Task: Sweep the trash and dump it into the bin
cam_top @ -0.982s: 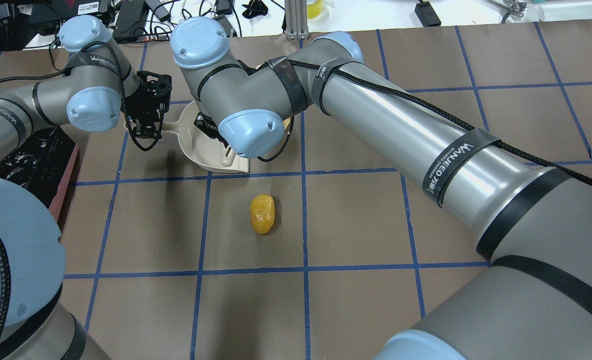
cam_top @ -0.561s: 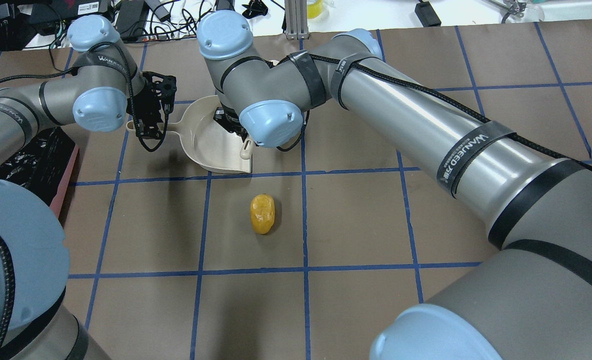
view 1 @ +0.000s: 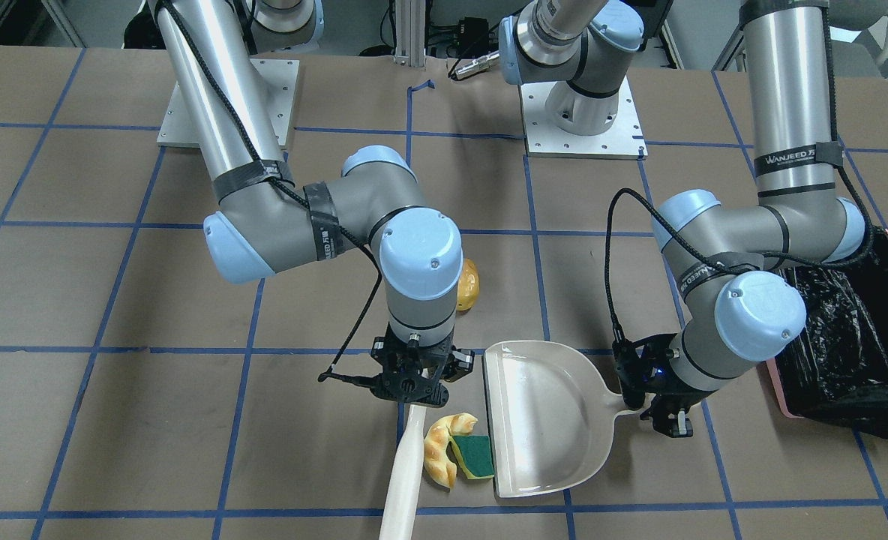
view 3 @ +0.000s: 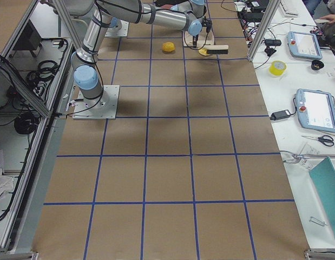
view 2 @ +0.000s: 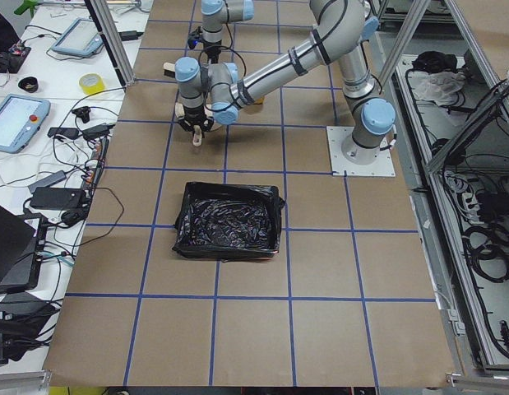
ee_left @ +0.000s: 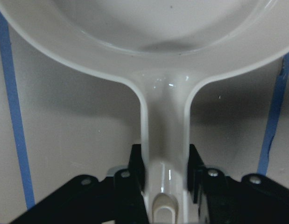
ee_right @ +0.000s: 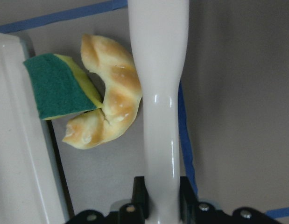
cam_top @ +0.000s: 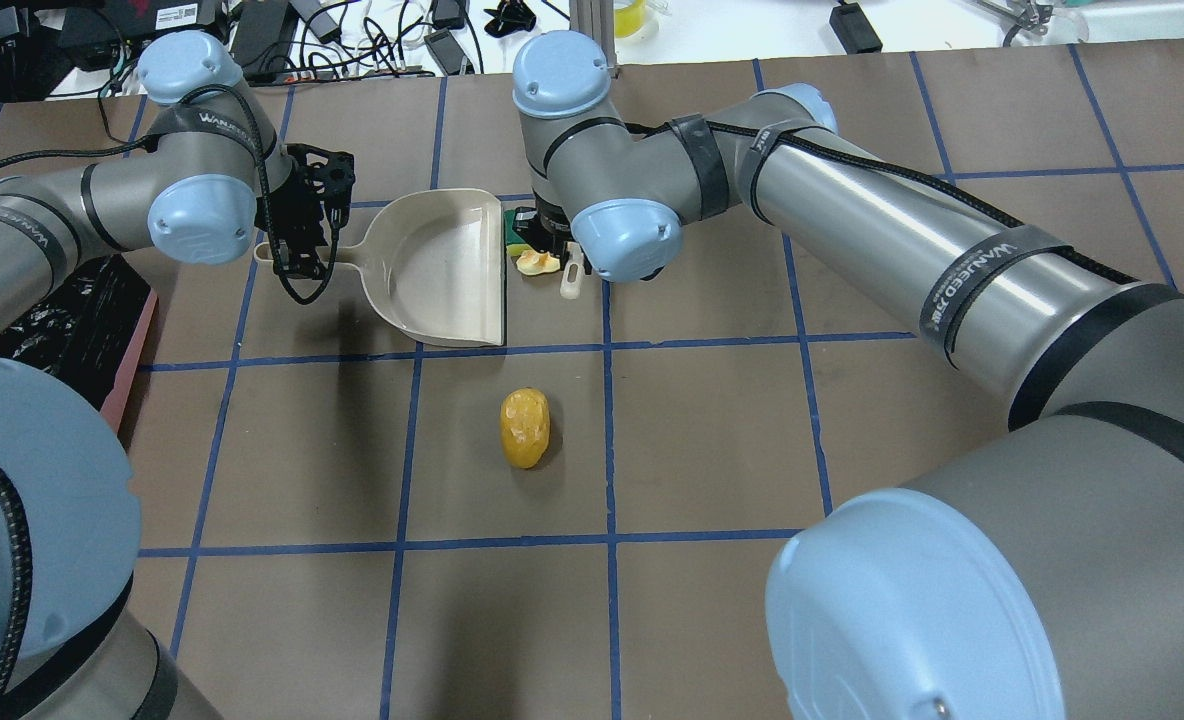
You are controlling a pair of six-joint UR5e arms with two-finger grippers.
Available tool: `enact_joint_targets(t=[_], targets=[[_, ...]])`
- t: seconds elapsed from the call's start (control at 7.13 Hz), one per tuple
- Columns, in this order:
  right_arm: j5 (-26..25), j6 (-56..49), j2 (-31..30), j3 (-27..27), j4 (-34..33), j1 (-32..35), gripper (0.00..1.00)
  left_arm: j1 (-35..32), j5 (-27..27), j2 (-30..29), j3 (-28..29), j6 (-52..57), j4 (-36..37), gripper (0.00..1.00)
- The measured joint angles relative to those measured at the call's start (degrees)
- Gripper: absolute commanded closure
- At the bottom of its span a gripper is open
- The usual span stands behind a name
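The robot's right gripper should sweep the croissant and sponge (view 1: 455, 448) into the dustpan (view 1: 549, 423) before the potato, since both lie outside the dustpan's edge with the brush behind them.
My left gripper (view 1: 658, 409) is shut on the handle of the off-white dustpan (view 1: 549, 412), which lies flat on the table; the left wrist view shows the handle (ee_left: 164, 154) between the fingers. My right gripper (view 1: 414, 382) is shut on a white brush handle (view 1: 406, 465). The croissant (view 1: 440, 450) and the green-and-yellow sponge (view 1: 474, 456) lie between the brush and the pan's open edge, and the sponge touches the lip (ee_right: 58, 86). The potato (cam_top: 525, 427) lies alone, apart from the pan. The black-lined bin (view 1: 841, 352) stands beyond the left arm.
The brown table has blue tape grid lines. The bin (view 2: 229, 220) sits on the robot's left side, about half a square from the dustpan handle. Both arm bases (view 1: 583, 112) are bolted to the robot's side of the table. Cables and tablets lie past the far edge.
My right arm has swung rightward off the dustpan with the brush. The pan's inside is now uncovered, and the croissant and sponge show at its open edge. The potato has not moved.
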Motion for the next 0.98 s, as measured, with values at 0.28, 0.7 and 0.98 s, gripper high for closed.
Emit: enact_joint_targets(t=[0.28, 0.7, 0.98], targets=[[0.2, -2.0, 1.0, 0.3, -0.5, -1.4, 1.0, 0.0, 0.1, 0.0, 0.0, -0.1, 0.0, 1.0], [0.6, -1.1, 0.3, 0.3, 4.4, -1.3, 1.0, -0.5, 1.5, 0.3, 0.1, -0.3, 0.0, 1.0], [0.8, 1.2, 0.0, 0.5, 6.8, -0.1, 1.0, -1.7, 3.1, 0.3, 0.3, -0.7, 0.0, 1.0]])
